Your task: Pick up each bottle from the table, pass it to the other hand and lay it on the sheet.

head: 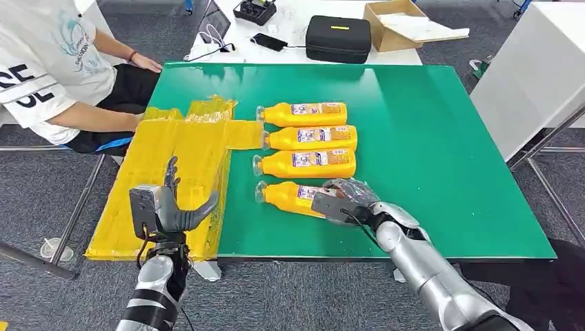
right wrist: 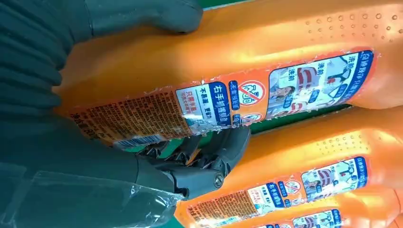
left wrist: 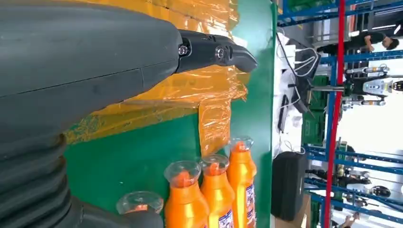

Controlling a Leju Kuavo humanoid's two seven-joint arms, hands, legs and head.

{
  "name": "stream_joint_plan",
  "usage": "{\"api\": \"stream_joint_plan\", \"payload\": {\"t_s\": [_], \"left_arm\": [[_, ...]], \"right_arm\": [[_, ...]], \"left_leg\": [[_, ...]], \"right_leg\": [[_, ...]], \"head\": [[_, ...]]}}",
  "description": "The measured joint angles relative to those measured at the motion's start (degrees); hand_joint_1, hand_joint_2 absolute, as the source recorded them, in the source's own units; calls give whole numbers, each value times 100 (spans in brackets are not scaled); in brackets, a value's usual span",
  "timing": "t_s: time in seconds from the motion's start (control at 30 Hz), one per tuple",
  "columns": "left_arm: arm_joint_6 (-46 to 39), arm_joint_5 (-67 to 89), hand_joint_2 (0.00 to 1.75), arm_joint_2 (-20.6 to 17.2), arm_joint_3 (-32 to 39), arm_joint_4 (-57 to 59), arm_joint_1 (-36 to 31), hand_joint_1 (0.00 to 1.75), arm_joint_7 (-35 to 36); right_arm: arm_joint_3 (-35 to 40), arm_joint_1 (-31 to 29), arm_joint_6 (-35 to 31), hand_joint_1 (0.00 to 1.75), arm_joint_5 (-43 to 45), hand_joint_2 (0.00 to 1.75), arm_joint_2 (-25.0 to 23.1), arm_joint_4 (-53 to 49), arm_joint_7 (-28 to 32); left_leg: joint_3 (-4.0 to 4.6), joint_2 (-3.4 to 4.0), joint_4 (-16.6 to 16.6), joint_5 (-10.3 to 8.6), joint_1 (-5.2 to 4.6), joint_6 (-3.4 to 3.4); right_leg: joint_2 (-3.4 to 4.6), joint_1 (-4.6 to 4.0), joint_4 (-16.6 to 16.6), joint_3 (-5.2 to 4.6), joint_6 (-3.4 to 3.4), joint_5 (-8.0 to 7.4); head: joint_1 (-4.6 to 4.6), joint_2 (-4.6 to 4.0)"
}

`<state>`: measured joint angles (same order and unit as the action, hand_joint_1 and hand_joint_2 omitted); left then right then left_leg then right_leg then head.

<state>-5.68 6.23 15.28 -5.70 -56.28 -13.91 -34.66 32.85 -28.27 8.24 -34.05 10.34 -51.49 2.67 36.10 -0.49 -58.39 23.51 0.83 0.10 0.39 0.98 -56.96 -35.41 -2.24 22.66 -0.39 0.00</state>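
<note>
My gripper should expect the front label to stay hidden under the nearest orange bottle (head: 284,197) until it turns the bottle over, because the bottle lies with its small-print label (head: 309,194) up.
Several orange bottles lie side by side on the green table (head: 428,152), caps toward the yellow sheet (head: 179,158). My right hand (head: 345,200) grips the base end of the nearest bottle (head: 286,195), which lies on the table. In the right wrist view my thumb (right wrist: 142,19) presses one side of that bottle (right wrist: 237,61), and my fingers (right wrist: 209,161) curl into the gap beside the neighbouring bottle (right wrist: 323,156). My left hand (head: 176,207) is raised over the sheet's near edge, fingers spread and empty. The left wrist view looks past that hand (left wrist: 85,71) to the sheet (left wrist: 190,90) and the bottle caps (left wrist: 183,173).
A person (head: 48,76) sits at the far left, one hand (head: 146,63) on the table's back corner. Behind the green table stands a white table with a black case (head: 338,38), a cardboard box (head: 397,24) and cables. Another white table (head: 531,69) stands at the right.
</note>
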Motion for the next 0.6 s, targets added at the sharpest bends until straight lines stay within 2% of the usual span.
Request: {"api": "stream_joint_plan", "payload": {"t_s": [0.33,0.4,0.43,0.47,0.5,0.6], "left_arm": [[0,-2,175,0,-11,48,-28,0,0],[-15,-28,175,0,-11,61,-29,0,0],[-35,-94,175,0,-11,13,25,0,-15],[-92,-174,175,-4,4,-197,167,0,-39],[-92,-479,175,2,4,-378,268,0,-66],[-83,-763,175,20,2,-503,308,0,-48]], "right_arm": [[35,27,-37,175,33,175,7,0,17],[33,133,-451,175,112,175,-4,-31,136],[-165,503,-1272,175,260,175,-166,-359,512],[-683,1168,-2224,175,367,175,-548,-1173,1194],[-1181,1674,-3271,175,669,175,-940,-2027,2202],[-1527,1950,-3866,175,774,175,-1252,-2633,2671]], "left_leg": [[-3,0,0,0,0,0],[-4,-1,0,0,1,0],[1,-7,1,0,2,0],[42,-3,1,-2,2,-3],[55,-25,1,-9,6,-2],[62,-18,1,-7,5,-1]], "right_leg": [[0,0,0,4,0,0],[0,-2,0,10,0,0],[-1,-3,0,9,0,3],[1,-2,-3,-37,1,-3],[-6,-4,-4,-43,-1,3],[-3,-3,-4,-49,-1,4]], "head": [[-2,0],[0,0],[2,0],[-5,0],[0,0],[-4,0]]}}
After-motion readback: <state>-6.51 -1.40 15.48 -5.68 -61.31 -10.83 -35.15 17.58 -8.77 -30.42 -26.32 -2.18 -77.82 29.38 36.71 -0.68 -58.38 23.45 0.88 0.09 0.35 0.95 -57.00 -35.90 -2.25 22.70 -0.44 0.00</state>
